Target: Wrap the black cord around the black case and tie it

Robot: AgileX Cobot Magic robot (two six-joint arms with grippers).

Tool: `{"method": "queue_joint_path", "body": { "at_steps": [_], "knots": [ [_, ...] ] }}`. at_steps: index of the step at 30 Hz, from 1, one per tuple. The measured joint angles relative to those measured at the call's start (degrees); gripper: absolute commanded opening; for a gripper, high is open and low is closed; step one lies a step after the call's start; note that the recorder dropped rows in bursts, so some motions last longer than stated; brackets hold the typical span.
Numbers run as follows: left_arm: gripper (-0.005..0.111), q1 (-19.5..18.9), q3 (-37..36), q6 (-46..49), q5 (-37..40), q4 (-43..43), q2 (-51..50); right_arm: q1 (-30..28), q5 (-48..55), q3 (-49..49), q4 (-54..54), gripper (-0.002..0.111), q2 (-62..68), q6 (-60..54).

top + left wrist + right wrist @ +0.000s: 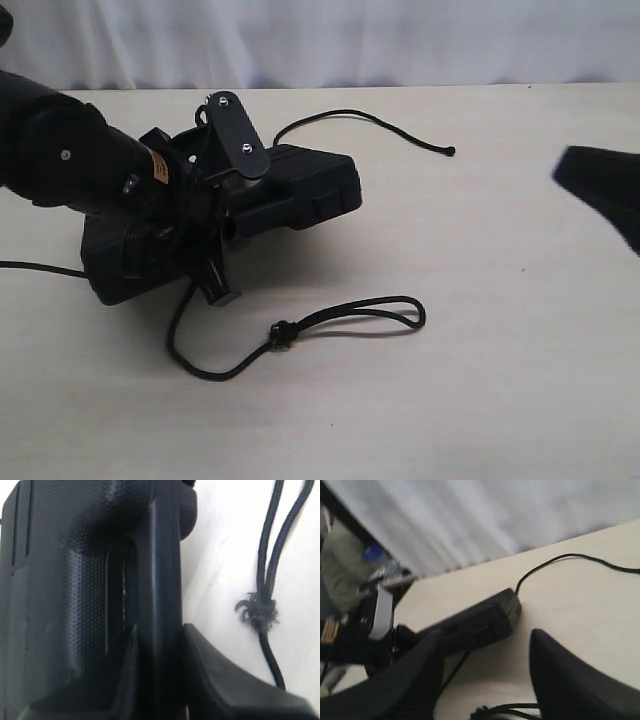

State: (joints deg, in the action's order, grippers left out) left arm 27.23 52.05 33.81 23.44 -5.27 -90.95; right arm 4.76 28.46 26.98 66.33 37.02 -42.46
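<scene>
I should steady the case's raised end with my right gripper while my left gripper, which holds the tilted case by its rim, takes the opposite end.
My left gripper is shut on the black case, with its fingers clamped on the rim beside the handle cut-out. The case is tilted and throws a shadow on the table under its right end. The black cord comes out from beneath the case at the front, curves to a knot and forms a long loop. Its other end lies behind the case. The knot lies just beside the left fingers. My right gripper hovers at the right, open and empty, facing the case and cord.
The beige table ends at a white curtain along the back. A thin smooth arm cable trails off at the left edge. The left arm's bulky black body covers the left part of the case.
</scene>
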Motion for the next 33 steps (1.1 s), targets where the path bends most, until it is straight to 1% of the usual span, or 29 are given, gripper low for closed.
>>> {"method": "queue_joint_path", "body": {
  "at_steps": [3, 4, 7, 9, 11, 12, 14, 15, 16, 17, 18, 19, 20, 21, 23, 27, 31, 32, 33],
  "knots": [
    [0.0, 0.0, 0.0, 0.0, 0.0, 0.0, 0.13, 0.0, 8.43, 5.14, 5.95, 0.083, 11.2, -20.24],
    [0.0, 0.0, 0.0, 0.12, 0.0, 0.0, 0.28, 0.0, 11.28, 6.84, 6.9, 0.084, 14.97, -26.43],
    [0.0, 0.0, -0.11, 0.12, 0.0, 0.0, 1.69, 0.0, 18.52, 11.01, 7.36, 0.084, 25.26, -41.23],
    [0.0, 0.0, -0.36, 0.12, 0.0, 0.0, 2.84, 0.47, 21.67, 13.9, 7.24, 0.084, 29.88, -50.06],
    [0.0, 0.0, -0.44, 0.12, 0.24, 0.0, 3.75, 2.2, 21.93, 16.42, 6.03, 0.084, 33.24, -57.55],
    [0.0, 0.0, -0.44, 0.12, 0.41, 0.0, 4.33, 4.21, 20.76, 17.92, 4.19, 0.084, 34.94, -62.68],
    [0.0, 0.0, -0.44, 0.12, 0.51, 0.0, 4.6, 7.8, 16.4, 19.33, 1.38, 0.084, 36.91, -69.42],
    [0.0, 0.0, -0.44, 0.12, 0.71, 0.0, 4.74, 10.87, 11.59, 19.73, -0.75, 0.084, 37.85, -73.11],
    [0.0, 0.0, -0.44, 0.12, 0.86, 0.0, 4.74, 13.0, 7.72, 19.83, -2.28, 0.084, 38.84, -74.72],
    [0.0, 0.0, -0.44, 0.24, 0.89, 0.0, 4.74, 17.79, -2.71, 19.98, -6.01, 0.084, 41.27, -76.87],
    [0.0, 0.0, -0.44, 0.24, 0.89, 0.0, 4.74, 19.71, -6.54, 19.98, -7.14, 0.084, 42.45, -76.87],
    [0.0, 0.0, -0.44, 0.24, 0.98, 0.0, 4.74, 22.85, -14.42, 20.13, -8.73, 0.084, 45.7, -76.87],
    [0.0, 0.0, -0.44, 0.33, 0.98, 0.11, 4.74, 23.92, -17.31, 20.35, -9.58, 0.084, 47.01, -76.87],
    [0.0, 0.0, -0.44, 0.33, 1.01, 0.11, 4.74, 26.24, -21.25, 21.12, -11.48, 0.084, 50.12, -76.87],
    [0.0, 0.0, -0.44, 0.33, 1.01, 0.11, 4.74, 28.53, -24.03, 23.12, -13.04, 0.084, 53.77, -76.87],
    [0.0, 0.0, -0.44, 0.33, 1.22, 0.23, 4.74, 29.87, -27.35, 27.59, -13.27, 0.083, 57.32, -76.87],
    [0.0, 0.0, -0.44, 0.33, 1.02, 0.23, 4.78, 29.87, -26.89, 28.33, -13.39, 0.063, 59.13, -76.87],
    [0.0, 0.0, -0.44, 0.33, 1.02, 0.23, 4.78, 29.92, -26.89, 28.45, -13.39, 0.054, 59.9, -76.87],
    [0.0, 0.0, -0.44, 0.33, 1.02, 0.47, 4.78, 30.01, -26.99, 28.59, -13.52, 0.043, 60.23, -76.87]
  ]
}}
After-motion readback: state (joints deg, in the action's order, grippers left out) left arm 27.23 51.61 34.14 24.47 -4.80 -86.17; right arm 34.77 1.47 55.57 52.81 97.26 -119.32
